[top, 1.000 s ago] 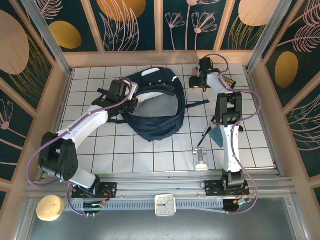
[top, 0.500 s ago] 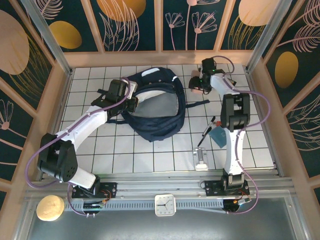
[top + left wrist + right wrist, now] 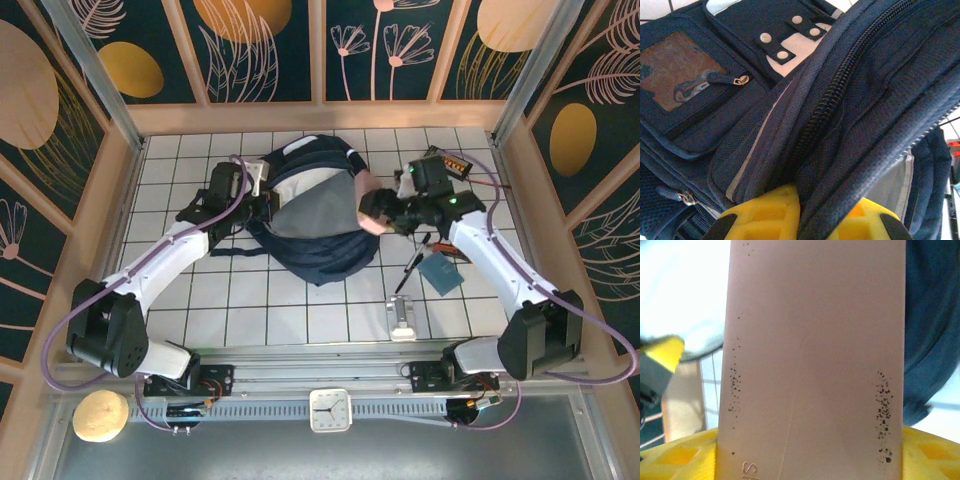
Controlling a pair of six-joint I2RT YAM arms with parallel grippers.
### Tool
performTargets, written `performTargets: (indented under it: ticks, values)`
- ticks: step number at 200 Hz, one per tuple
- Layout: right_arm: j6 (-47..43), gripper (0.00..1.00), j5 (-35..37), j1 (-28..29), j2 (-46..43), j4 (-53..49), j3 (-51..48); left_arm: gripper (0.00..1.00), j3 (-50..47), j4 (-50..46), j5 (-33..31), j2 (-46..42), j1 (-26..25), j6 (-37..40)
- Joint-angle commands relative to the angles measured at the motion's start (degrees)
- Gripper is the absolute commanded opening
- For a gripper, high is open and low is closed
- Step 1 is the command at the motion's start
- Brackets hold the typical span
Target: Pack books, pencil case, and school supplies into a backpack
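The backpack's opening (image 3: 338,194) is wide beside the pencil case, so my right gripper should keep going inward and let it go deep over the grey lining (image 3: 302,215).
The navy backpack (image 3: 320,250) lies mid-table, its mouth held open so the grey lining (image 3: 310,212) shows. My left gripper (image 3: 262,207) is shut on the zippered rim of the backpack (image 3: 840,100), with fabric pinched between its yellow fingers (image 3: 765,212). My right gripper (image 3: 372,216) is shut on the dusty-pink pencil case (image 3: 815,340) and holds it at the right edge of the opening. The teal notebook (image 3: 440,271) and a black pen (image 3: 411,268) lie on the tiles to the right. The black book is out of view.
A small silver metal piece (image 3: 402,318) lies near the front edge. A black gadget with a yellow-red label (image 3: 452,161) sits at the back right. Wooden walls fence the tiled table (image 3: 200,290) on three sides.
My right arm has swung from the back right corner down to the backpack's mouth with the pink case. The backpack's opening has been pulled wider, baring its grey lining.
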Motion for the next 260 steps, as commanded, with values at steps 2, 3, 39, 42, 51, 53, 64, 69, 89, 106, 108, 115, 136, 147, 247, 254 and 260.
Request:
performTargets:
  ticks: [2,3,39,42,51,53,64,69,89,106,108,115,136,147,247,254,260]
  values:
    - [6.7,0.52,-2.4,3.5,0.2,0.9,-1.9,0.00,-1.3,7.3,5.3,-3.6,-0.4,-4.4]
    - [6.7,0.52,-2.4,3.7,0.3,1.0,-1.9,0.00,-1.4,7.3,5.3,-3.6,-0.4,-4.4]
    - [7.5,0.52,-4.1,7.1,9.1,6.3,1.5,0.00,-3.4,7.6,6.1,-6.6,-0.8,-5.9]
    - [7.5,0.52,-4.3,7.2,10.0,6.7,2.0,0.00,-4.5,7.7,6.0,-6.8,-0.9,-6.0]
    - [7.5,0.52,-4.9,7.4,12.7,7.6,3.5,0.00,-5.4,7.7,5.7,-7.7,-1.3,-6.6]
    - [7.5,0.52,-5.0,7.5,13.3,7.8,3.8,0.00,-5.5,7.7,5.6,-7.9,-1.3,-6.7]
    - [8.1,0.52,-5.0,7.4,16.2,8.6,5.1,0.00,-6.3,7.9,4.9,-9.3,-1.7,-7.4]
    - [8.4,0.52,-5.2,7.3,17.5,9.1,5.6,0.00,-6.7,8.0,4.6,-9.9,-1.8,-7.7]
    - [11.2,0.51,-5.3,6.8,21.4,12.0,7.1,0.00,-7.8,8.8,4.1,-12.3,-2.0,-9.2]
    - [14.1,0.51,-5.1,6.5,24.5,16.2,8.7,0.00,-8.5,9.1,4.4,-13.4,-2.1,-9.8]
    - [14.4,0.51,-5.0,6.5,24.9,16.6,9.0,0.00,-8.5,9.1,4.4,-13.5,-2.1,-9.8]
    - [15.5,0.51,-4.6,6.6,26.7,18.0,10.1,0.00,-8.8,9.1,4.4,-13.8,-2.1,-9.9]
    - [19.4,0.52,-5.3,7.3,31.9,23.2,13.7,0.00,-9.0,9.2,4.5,-13.8,-2.1,-10.0]
    - [21.0,0.58,-5.9,8.2,33.9,26.6,15.5,0.00,-9.0,9.5,4.5,-13.6,-2.1,-9.9]
    - [18.4,0.91,-9.7,10.2,32.5,28.3,15.6,0.00,-6.9,9.1,4.5,-11.0,-2.1,-8.0]
    - [18.1,0.91,-9.8,10.2,31.8,27.8,15.1,0.00,-6.7,8.9,4.6,-10.9,-2.1,-7.8]
    - [17.6,0.91,-9.7,10.2,31.1,27.0,14.8,0.00,-6.5,8.7,4.8,-10.8,-2.1,-7.5]
